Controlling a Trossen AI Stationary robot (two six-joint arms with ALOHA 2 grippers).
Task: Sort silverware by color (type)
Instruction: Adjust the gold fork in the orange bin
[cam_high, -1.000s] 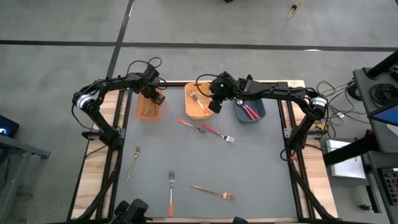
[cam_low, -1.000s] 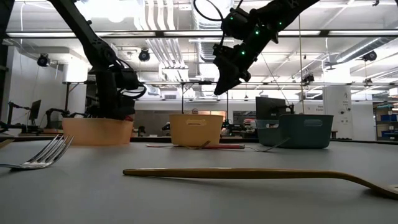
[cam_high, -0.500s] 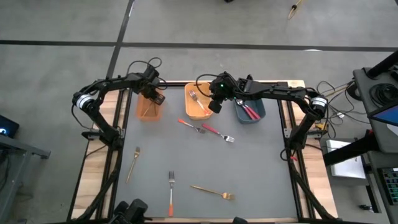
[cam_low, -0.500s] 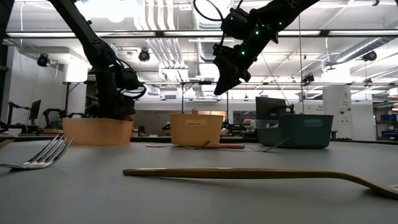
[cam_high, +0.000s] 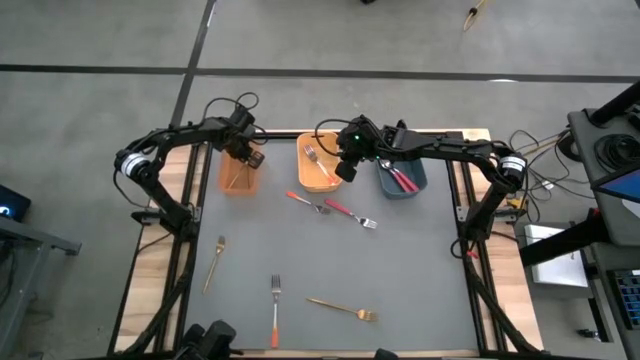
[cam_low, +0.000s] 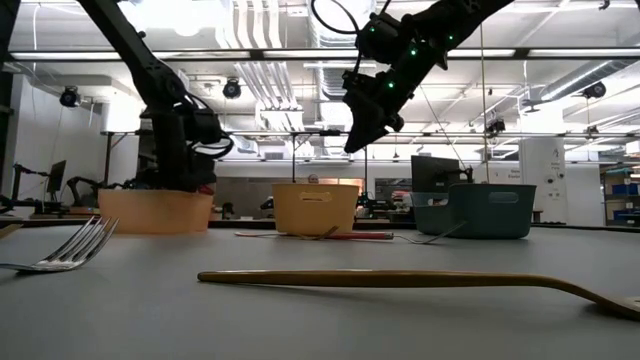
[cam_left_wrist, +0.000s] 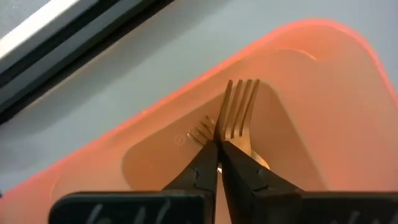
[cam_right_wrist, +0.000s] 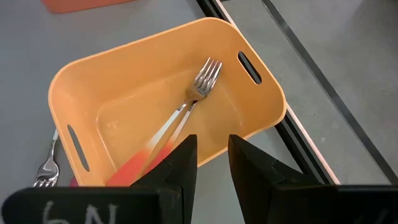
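Next, I open my left gripper, shut at the upper gold fork's head, move it back and grip the fork's handle below its neck before lifting the fork.
My left gripper is shut and points down into the peach bin at the far left. Its tips hold a gold fork just short of the tines, with another gold fork lying on the bin's floor. My right gripper hangs open above the yellow bin with nothing between its fingers. An orange-handled fork lies slanted in that bin. On the mat lie two red-handled forks, a gold fork, an orange-handled fork and another gold fork. My left gripper's shut fingertips stand at the neck of a gold fork in the peach bin, coming from above. I cannot tell whether they touch it; nothing shows between the fingers.
A blue bin with red-handled forks stands at the far right, beside the yellow one. The three bins line the mat's far edge. The mat's middle and near part hold only the scattered forks. Cables run behind the bins.
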